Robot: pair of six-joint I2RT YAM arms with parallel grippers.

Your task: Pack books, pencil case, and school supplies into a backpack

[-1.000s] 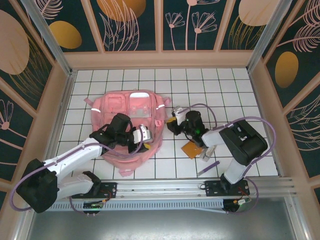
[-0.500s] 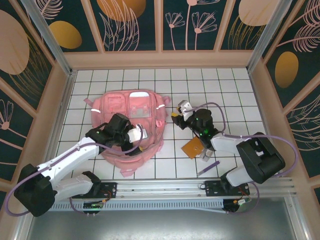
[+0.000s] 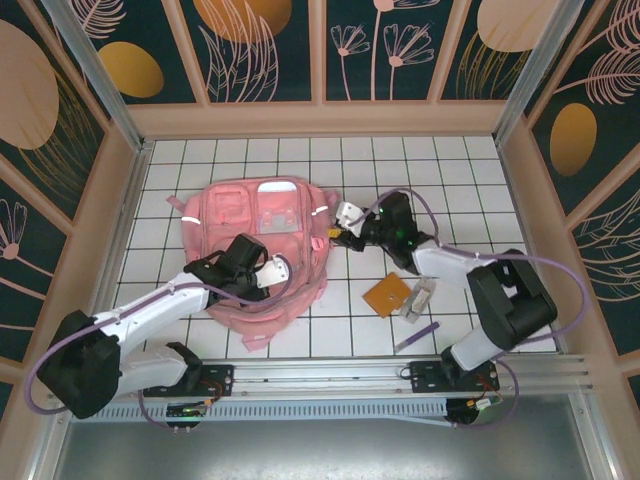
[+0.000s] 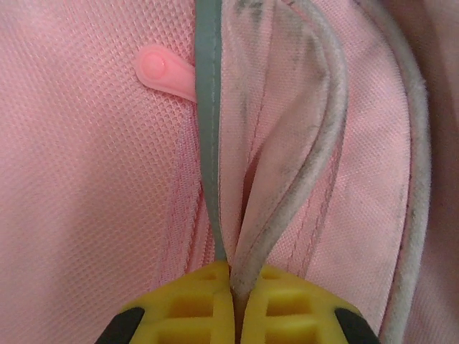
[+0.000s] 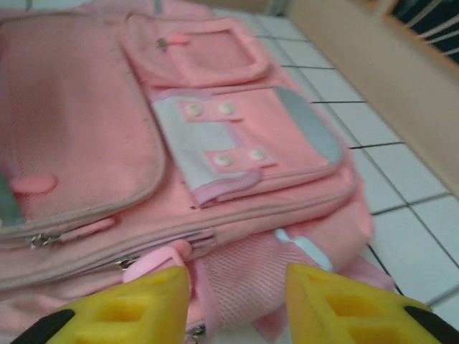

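Next, I move over to the pink zipper pull (image 5: 158,261) beside the pocket and take it first, because my right gripper's open fingers face the mesh side pocket (image 5: 247,276).
The pink backpack (image 3: 250,225) lies flat at the centre-left. My left gripper (image 3: 272,274) is shut on its grey-piped front edge (image 4: 287,201), and the fabric is pinched between the yellow fingers (image 4: 193,308). My right gripper (image 3: 342,226) is open at the backpack's right side, with the mesh side pocket (image 5: 251,283) between its fingers. The small orange square booklet (image 3: 388,296) lies on the tiles to the right. A whitish narrow item (image 3: 419,300) sits beside it; I cannot tell if it is the pencil case. The purple pen (image 3: 415,336) lies nearer the front.
A pink zipper pull (image 4: 161,68) sits just ahead of the left fingers. Wooden walls (image 3: 515,190) ring the white tiled floor (image 3: 460,190), with free tiles behind and to the right of the backpack. The metal rail (image 3: 400,370) runs along the front.
My right gripper has moved slightly toward the back, staying near the backpack's right side. The left gripper stays clamped on the backpack edge, shifted slightly left.
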